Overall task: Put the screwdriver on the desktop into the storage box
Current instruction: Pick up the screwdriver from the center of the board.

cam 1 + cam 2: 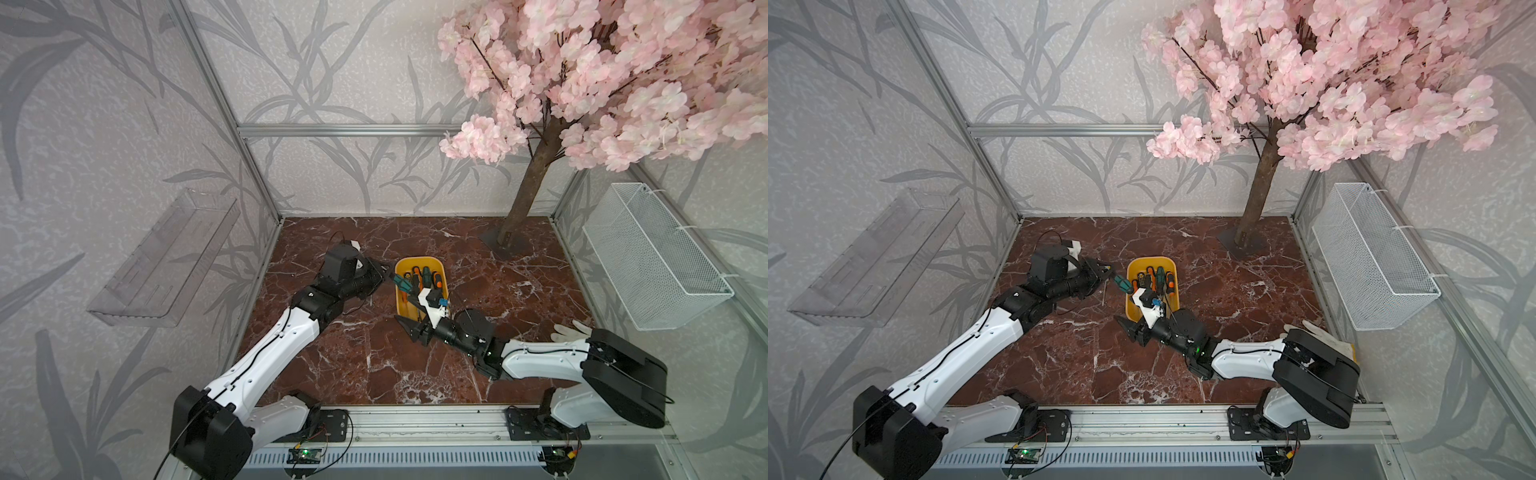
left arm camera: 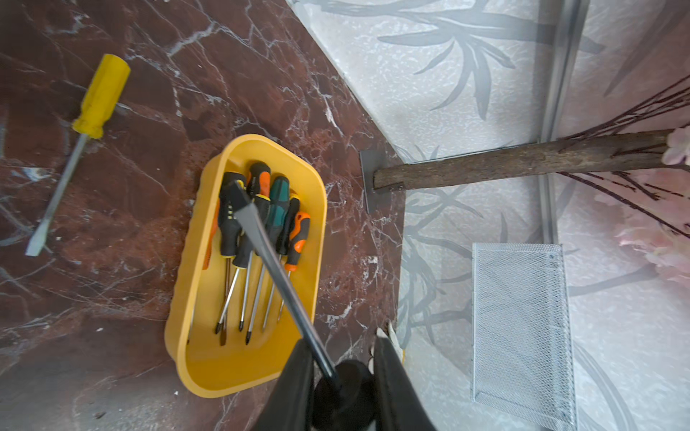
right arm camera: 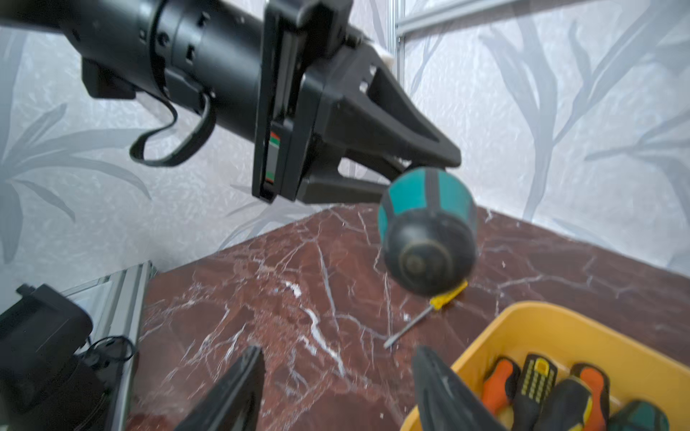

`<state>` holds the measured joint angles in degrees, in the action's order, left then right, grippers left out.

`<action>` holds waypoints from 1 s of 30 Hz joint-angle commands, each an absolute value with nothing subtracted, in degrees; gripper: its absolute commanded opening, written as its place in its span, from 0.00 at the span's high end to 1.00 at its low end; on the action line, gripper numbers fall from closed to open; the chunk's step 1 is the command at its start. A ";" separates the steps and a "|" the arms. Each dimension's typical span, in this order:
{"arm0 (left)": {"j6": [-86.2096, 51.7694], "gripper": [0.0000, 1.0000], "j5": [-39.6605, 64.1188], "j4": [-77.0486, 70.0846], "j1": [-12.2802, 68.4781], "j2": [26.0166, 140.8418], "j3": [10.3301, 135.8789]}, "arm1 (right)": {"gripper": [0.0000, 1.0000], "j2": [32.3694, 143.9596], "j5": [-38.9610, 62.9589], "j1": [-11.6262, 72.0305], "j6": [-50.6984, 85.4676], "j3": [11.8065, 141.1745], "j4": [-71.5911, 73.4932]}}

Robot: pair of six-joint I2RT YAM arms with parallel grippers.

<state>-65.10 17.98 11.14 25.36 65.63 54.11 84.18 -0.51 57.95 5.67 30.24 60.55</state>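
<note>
I should have my left gripper hand over the teal and black handle [image 1: 1122, 283], jutting toward my right gripper, before going for the yellow-handled screwdriver [image 2: 100, 94] beside the box.
My left gripper [image 1: 390, 276] [image 2: 341, 341] is shut on a screwdriver with a teal and black handle [image 1: 401, 283] [image 3: 429, 231]. It holds the tool above the left edge of the yellow storage box [image 1: 440, 270] [image 2: 186, 298], and the teal handle [image 2: 276, 268] reaches out towards the box. Several screwdrivers [image 2: 257, 220] lie inside. A yellow-handled screwdriver [image 2: 100, 97] [image 3: 446, 296] lies flat on the desktop [image 1: 374, 365] beside the box. My right gripper [image 1: 409, 330] [image 3: 339, 350] is open and empty, raised well above the desktop at the box's near end.
A tree trunk [image 1: 528, 195] stands on a metal foot [image 1: 505, 243] at the back right. A white wire basket [image 1: 656, 257] hangs on the right wall, a clear shelf [image 1: 166, 257] on the left. A white glove [image 1: 571, 330] lies by the right arm.
</note>
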 commanded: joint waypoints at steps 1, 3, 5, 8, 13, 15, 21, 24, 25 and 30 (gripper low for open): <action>-67.62 1.00 21.11 6.90 25.05 63.61 52.71 | 0.34 85.57 -6.40 58.59 1.23 33.46 72.39; -68.35 1.00 21.83 5.99 25.02 63.30 52.02 | 0.34 85.68 -6.85 58.62 0.28 34.84 72.99; -68.98 1.00 22.47 5.24 25.03 63.29 51.45 | 0.35 85.36 -7.60 58.97 -0.96 36.31 72.00; -70.15 1.00 23.52 3.35 25.04 63.19 50.69 | 0.38 85.22 -9.42 59.20 -1.93 38.25 70.42; -70.84 1.00 23.91 2.37 25.02 62.76 50.45 | 0.44 85.69 -11.34 59.17 -1.85 39.04 70.11; -71.48 1.00 24.42 1.87 24.99 62.62 50.20 | 0.50 85.78 -12.29 59.16 -1.94 39.25 69.94; -72.66 1.00 24.78 0.03 24.96 62.06 49.84 | 0.45 85.34 -12.30 59.39 -2.37 39.55 66.54; -73.38 1.00 25.35 -0.81 24.91 62.33 49.68 | 0.57 84.77 -12.71 59.35 -2.30 39.19 66.29; -73.74 1.00 25.52 -1.28 24.88 62.31 49.51 | 0.61 84.52 -13.01 59.34 -2.36 39.22 66.12; -75.45 1.00 27.02 -4.49 24.96 62.99 47.65 | 0.79 83.21 -15.39 59.37 -3.19 40.30 63.23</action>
